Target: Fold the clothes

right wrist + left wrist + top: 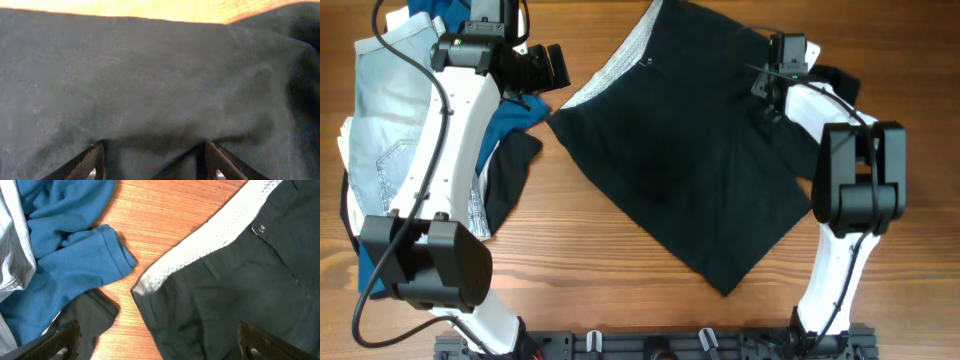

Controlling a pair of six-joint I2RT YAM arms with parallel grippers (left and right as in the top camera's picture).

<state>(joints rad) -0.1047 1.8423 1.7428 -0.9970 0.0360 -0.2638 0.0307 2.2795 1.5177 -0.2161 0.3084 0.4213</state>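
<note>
Next, I take the waistband's lower corner (562,116) with my left gripper to help straighten the black shorts before folding, because they lie slanted with the waistband running diagonally (618,62).
Large black shorts (690,160) lie spread across the middle of the table, with the light grey inner waistband (620,60) turned out at their upper left. My left gripper (552,68) hovers wide open by the waistband's lower corner; in the left wrist view (160,340) the waistband (215,235) and black cloth (240,295) lie under it. My right gripper (770,80) sits on the shorts' upper right edge. In the right wrist view its fingers (154,162) are apart and press into the black cloth (150,75), which bulges between them. A blue top (515,112) and pale denim jeans (385,110) are piled at the left.
A second dark garment (510,175) lies under the blue top's edge, also in the left wrist view (90,315). Bare wood (570,250) shows between pile and shorts. A black rail (650,345) runs along the front edge. Both arm bases stand near the front.
</note>
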